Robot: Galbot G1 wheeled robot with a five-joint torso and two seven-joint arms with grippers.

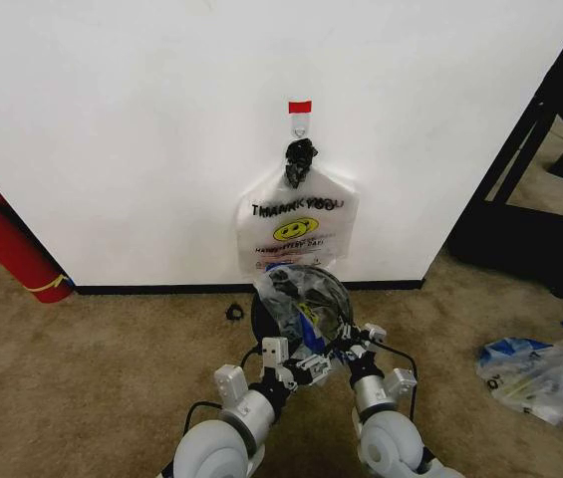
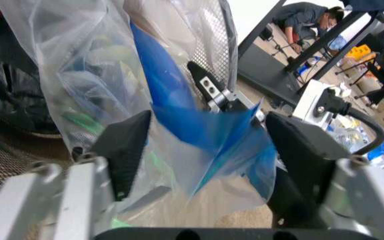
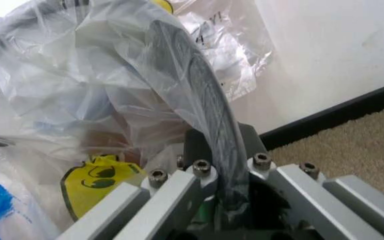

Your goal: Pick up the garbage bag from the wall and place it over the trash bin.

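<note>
The garbage bag is bunched up in slack folds (image 1: 287, 289), so it will spread over the trash bin's opening when the robot pulls the garbage bag's blue edge (image 1: 311, 335) around the trash bin's rim.
The garbage bag (image 1: 306, 299), thin translucent plastic with blue patches and a yellow smiley, is draped over the small black mesh trash bin (image 1: 260, 321), which stands at the foot of the white wall (image 1: 112, 119). My left gripper (image 1: 296, 366) is at the bin's near rim. In the left wrist view it (image 2: 205, 150) stands open with the bag's blue-patched plastic (image 2: 199, 130) hanging between its fingers. My right gripper (image 1: 353, 347) is just to its right; in the right wrist view it (image 3: 229, 187) is shut on the bag where the plastic covers the bin's rim (image 3: 205, 90).
A flat similar bag (image 1: 296, 229) with a black knotted top hangs from the red-taped hook (image 1: 300, 121). A red fire extinguisher (image 1: 12, 249) stands at the left and a black rack (image 1: 540, 169) at the right. A clear-and-blue plastic bundle (image 1: 540, 373) lies on the carpet.
</note>
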